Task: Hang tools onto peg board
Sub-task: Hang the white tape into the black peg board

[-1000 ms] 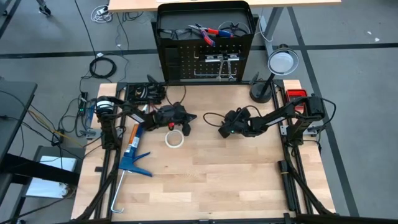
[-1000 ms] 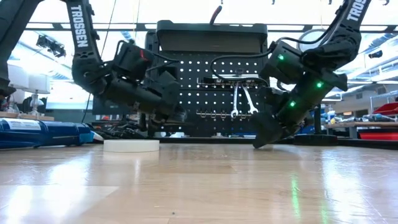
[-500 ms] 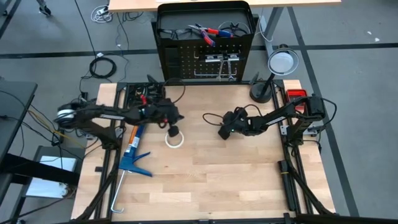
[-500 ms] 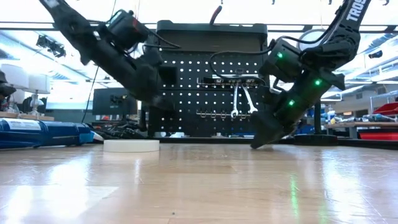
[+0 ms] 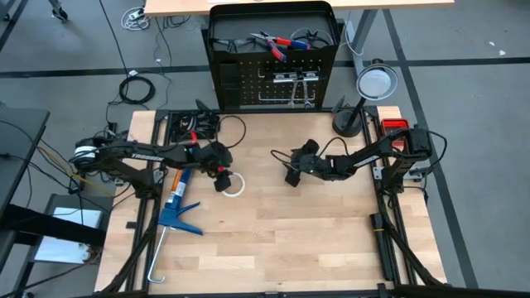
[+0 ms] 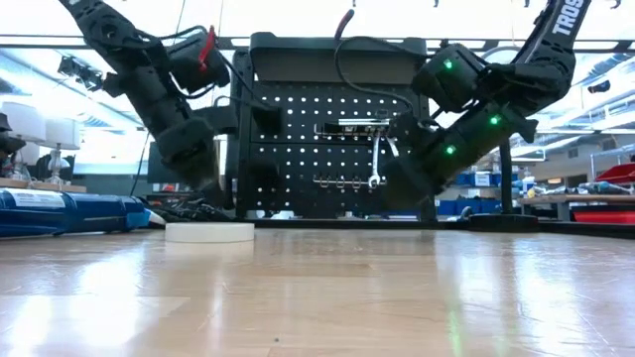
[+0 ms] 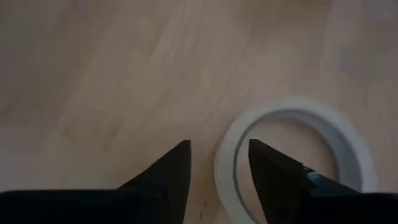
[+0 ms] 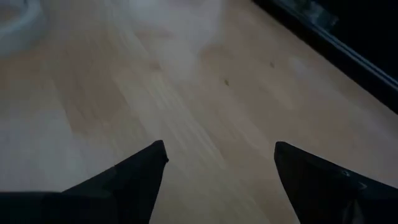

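The white tape roll (image 5: 242,189) has a thick rim around a wide hole (image 5: 233,184), so it will keep its round shape and slide over a peg when I hang it.
A white tape roll (image 5: 235,185) lies flat on the wooden table, left of centre. My left gripper (image 5: 221,177) points down over its left rim, open. In the left wrist view its fingers (image 7: 177,168) stand either side of the roll's near rim (image 7: 227,163), one outside and one over the hole, without plain touch. My right gripper (image 5: 291,176) hovers open, low over the table's middle, with nothing between its fingers. The peg board (image 5: 248,83) stands upright at the far edge; silver wrenches (image 5: 299,89) hang on its hooks. Red-handled pliers (image 5: 278,43) lie in the frame behind it.
A blue caulking gun (image 5: 177,207) lies along the table's left side. A round lamp (image 5: 374,83) on a black stand is at the far right corner. Dark items and cables (image 5: 195,124) sit at the far left. The near half of the table is bare wood.
My left arm has stretched out, and its gripper has gone toward the table's left edge and tipped down over the tape roll's left rim. My right gripper has risen a little and drawn left, toward the tape roll. The tape roll has stayed where it was.
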